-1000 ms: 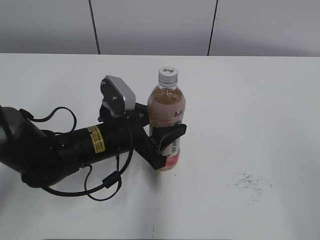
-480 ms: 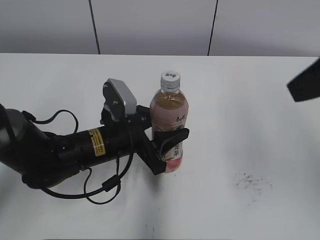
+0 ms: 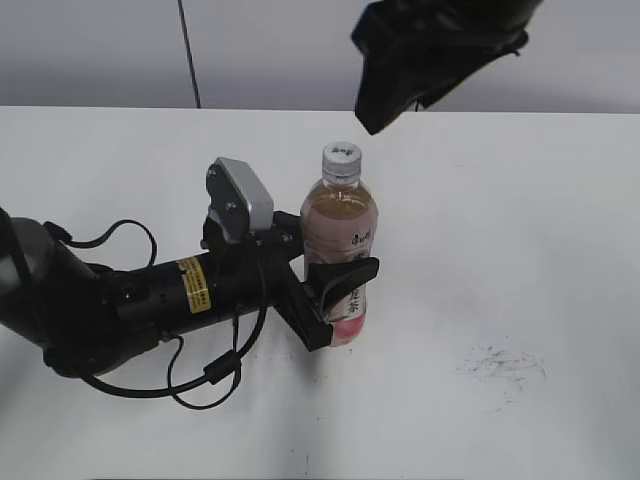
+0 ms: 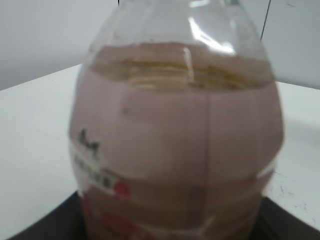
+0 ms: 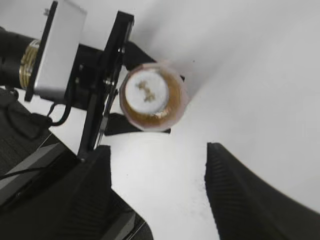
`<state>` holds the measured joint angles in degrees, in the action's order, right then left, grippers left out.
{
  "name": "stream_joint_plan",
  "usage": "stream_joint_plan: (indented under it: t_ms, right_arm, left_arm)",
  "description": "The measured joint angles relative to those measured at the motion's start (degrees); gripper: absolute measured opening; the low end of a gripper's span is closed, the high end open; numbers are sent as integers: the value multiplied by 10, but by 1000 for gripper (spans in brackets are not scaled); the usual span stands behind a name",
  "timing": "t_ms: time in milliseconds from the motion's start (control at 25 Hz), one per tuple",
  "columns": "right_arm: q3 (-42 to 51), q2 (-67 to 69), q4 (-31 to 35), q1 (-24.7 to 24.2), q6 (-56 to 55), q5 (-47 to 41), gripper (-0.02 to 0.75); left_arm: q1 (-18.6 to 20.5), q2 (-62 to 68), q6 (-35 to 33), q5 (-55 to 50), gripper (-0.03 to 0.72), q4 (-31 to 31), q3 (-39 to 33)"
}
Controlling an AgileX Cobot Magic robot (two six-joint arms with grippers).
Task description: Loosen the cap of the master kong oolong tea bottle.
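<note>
My left gripper's fingers (image 3: pixel 343 279) are wrapped around the bottle's lower body, so the tea bottle (image 3: pixel 340 225) should stay upright and its label should keep facing the same way when I turn the bottle's cap.
The master kong oolong tea bottle (image 3: pixel 340 235) stands upright on the white table, with amber tea and a pink label. Its white cap (image 3: pixel 341 160) is on the neck. My left gripper (image 3: pixel 338 292) is shut on the bottle's lower body from the left. In the left wrist view the bottle (image 4: pixel 175 140) fills the frame, with dark fingers at both lower corners. My right gripper (image 3: pixel 385 100) hangs open and empty, above and a little right of the cap. From above, the cap (image 5: pixel 146 92) lies beyond the open right gripper (image 5: pixel 157 150), outside its fingers.
The left arm's black body and cables (image 3: pixel 150 295) lie across the table's left side. Its silver wrist camera (image 3: pixel 240 195) sits just left of the bottle. Dark scuff marks (image 3: pixel 500 365) are on the table at the right.
The right gripper has come in from the right edge to a spot above the bottle. The bottle and left gripper shifted slightly right one second ago and have held still since.
</note>
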<state>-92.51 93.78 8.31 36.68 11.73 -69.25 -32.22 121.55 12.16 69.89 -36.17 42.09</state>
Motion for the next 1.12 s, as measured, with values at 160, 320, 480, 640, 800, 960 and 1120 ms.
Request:
stream_joint_plan:
  t_ms: [160,320,480,640,800,960,1120]
  right_arm:
    - [-56,58,-31,24,-9,-1,449]
    - [-69,85,-38,44,-11,-2,449]
    - [-71,94,-40,50,-21,-4,449]
    - [-71,101,-54,50,-35,-5,448]
    - [-71,112,-74,50,-47,-6,448]
    - [-71,124,-71,50,-48,-6,447]
    - [-71,133,-70,50,-50,-6,363]
  left_arm:
    - [0,0,0,0,386,0,0]
    - [0,0,0,0,386,0,0]
    - [0,0,0,0,386,0,0]
    - [0,0,0,0,386,0,0]
    - [0,0,0,1,386,0,0]
    - [0,0,0,1,386,0,0]
    - [0,0,0,1,386,0,0]
